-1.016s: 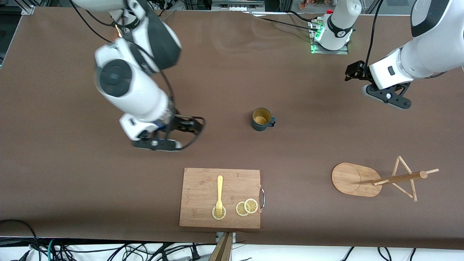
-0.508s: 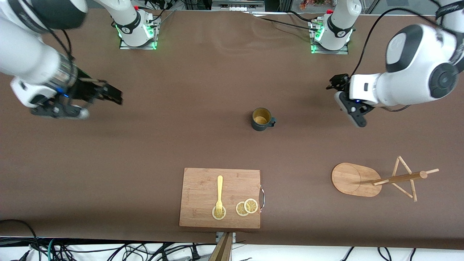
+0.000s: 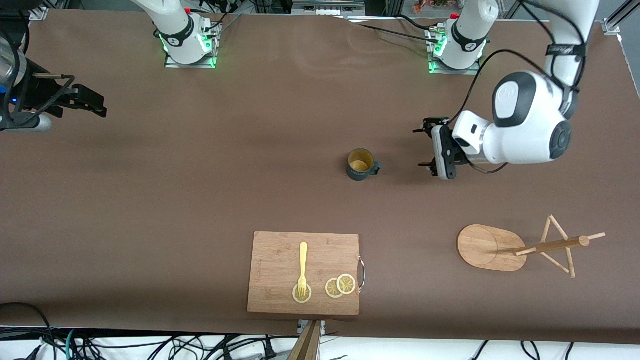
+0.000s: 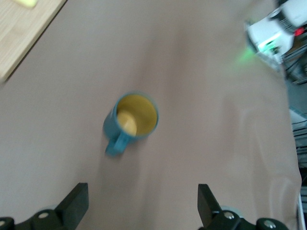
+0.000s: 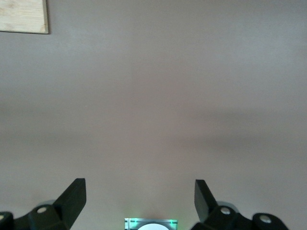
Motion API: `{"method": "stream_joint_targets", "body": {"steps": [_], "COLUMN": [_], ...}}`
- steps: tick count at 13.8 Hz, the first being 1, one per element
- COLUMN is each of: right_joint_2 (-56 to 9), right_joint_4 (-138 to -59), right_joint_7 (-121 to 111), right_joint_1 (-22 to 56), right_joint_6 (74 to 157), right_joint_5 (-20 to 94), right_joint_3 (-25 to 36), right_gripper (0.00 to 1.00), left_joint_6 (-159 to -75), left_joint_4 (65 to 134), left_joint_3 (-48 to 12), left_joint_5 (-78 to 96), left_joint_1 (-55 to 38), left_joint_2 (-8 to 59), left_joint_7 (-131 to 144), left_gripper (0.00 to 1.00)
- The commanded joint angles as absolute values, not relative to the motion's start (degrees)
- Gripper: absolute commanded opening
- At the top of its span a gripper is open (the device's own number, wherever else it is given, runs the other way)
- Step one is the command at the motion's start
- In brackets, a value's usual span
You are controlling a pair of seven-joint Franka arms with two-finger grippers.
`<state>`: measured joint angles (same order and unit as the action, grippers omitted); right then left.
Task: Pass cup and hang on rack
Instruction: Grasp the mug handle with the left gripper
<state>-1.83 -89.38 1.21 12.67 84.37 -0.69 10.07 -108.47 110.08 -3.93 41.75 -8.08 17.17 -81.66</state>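
My gripper will get the cup to slip upside down over a peg when I hang it, because the cup's opening [image 3: 361, 160] is much wider than the rack's wooden pegs [image 3: 558, 227].
The dark teal cup [image 3: 361, 164] stands upright in the middle of the table, its handle toward the left arm's end. It shows in the left wrist view [image 4: 130, 122] with its yellowish inside. My left gripper [image 3: 421, 148] is open and empty, well above the table on the cup's handle side; its jaws [image 4: 141, 203] stand wide apart. The wooden rack [image 3: 487, 247] with post and pegs [image 3: 550, 245] stands nearer the front camera at the left arm's end. My right gripper [image 3: 97, 102] is open and empty at the right arm's end [image 5: 139, 196].
A wooden cutting board [image 3: 280, 250] lies near the front edge, carrying a yellow fork [image 3: 302, 267] and lemon slices [image 3: 340, 286]. Its corner shows in the right wrist view [image 5: 24, 14]. The arm bases [image 3: 189, 37] [image 3: 457, 45] stand along the table's top edge.
My right arm has swung away from the table's middle out to its own end. My left gripper has moved in over the table toward the cup. The cup has not moved.
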Motion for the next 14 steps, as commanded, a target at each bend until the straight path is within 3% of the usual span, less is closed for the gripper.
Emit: {"method": "stream_joint_targets", "body": {"steps": [1, 10, 14], "right_joint_2": [-1.14, -2.29, -2.46], "right_joint_4": [-90.44, -85.96, -85.96], "right_joint_7": [0.96, 0.70, 1.14], "right_joint_1": [12.39, 12.40, 12.13], "right_joint_6": [84.81, 84.11, 83.76], "right_joint_5": [-1.58, -3.61, -0.44], "right_joint_3": [9.49, 9.40, 9.76], "right_gripper": [1.00, 1.00, 1.00], "left_joint_6": [-111.70, -112.77, -111.53], "left_joint_4": [109.42, 113.12, 114.17], "left_joint_3": [-4.04, -4.04, -4.13], "left_joint_5": [50.77, 75.30, 76.02], "left_joint_1": [-7.38, -6.33, -5.71], "left_joint_2": [23.71, 35.49, 36.73], "left_joint_7": [-101.27, -144.28, -146.25], "left_gripper": [1.00, 1.00, 1.00]}}
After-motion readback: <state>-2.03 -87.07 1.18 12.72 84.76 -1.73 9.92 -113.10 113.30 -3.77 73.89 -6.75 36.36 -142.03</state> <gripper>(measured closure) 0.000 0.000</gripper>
